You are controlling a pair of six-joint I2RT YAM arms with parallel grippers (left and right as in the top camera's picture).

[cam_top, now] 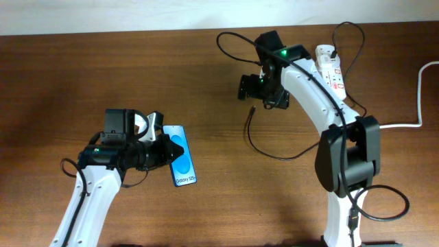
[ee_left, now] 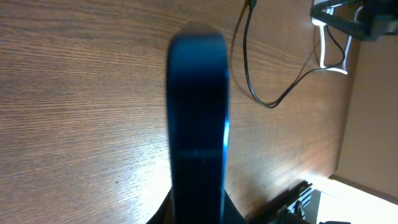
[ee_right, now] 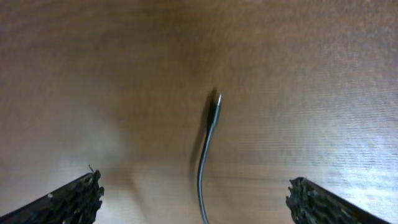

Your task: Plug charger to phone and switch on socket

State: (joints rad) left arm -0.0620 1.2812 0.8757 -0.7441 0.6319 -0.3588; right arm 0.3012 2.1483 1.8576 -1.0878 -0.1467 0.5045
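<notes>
The black cable is lying in a loose loop (ee_left: 268, 105), so its plug tip (ee_left: 252, 3) will get to the phone with a slack bend following behind when I carry it.
The phone (cam_top: 182, 156), with a blue screen and white text, is at the table's left middle. My left gripper (cam_top: 163, 148) is shut on its left long edge. In the left wrist view the phone (ee_left: 198, 118) shows edge-on between the jaws (ee_left: 198, 211). The charger, a thin black cable (cam_top: 264, 147), curls across the table, with its plug tip (cam_top: 252, 108) free. My right gripper (cam_top: 248, 88) is open just above the tip. In the right wrist view the tip (ee_right: 215, 102) lies on the wood, and the cable runs between the spread fingers (ee_right: 199, 199). The white socket (cam_top: 329, 65) lies at the back right.
The socket's thick white cord (cam_top: 418, 96) loops off the right edge. The black cable (ee_left: 249, 68) also shows in the left wrist view, to the right of the phone. The right arm's base (cam_top: 365, 244) stands at the front right.
</notes>
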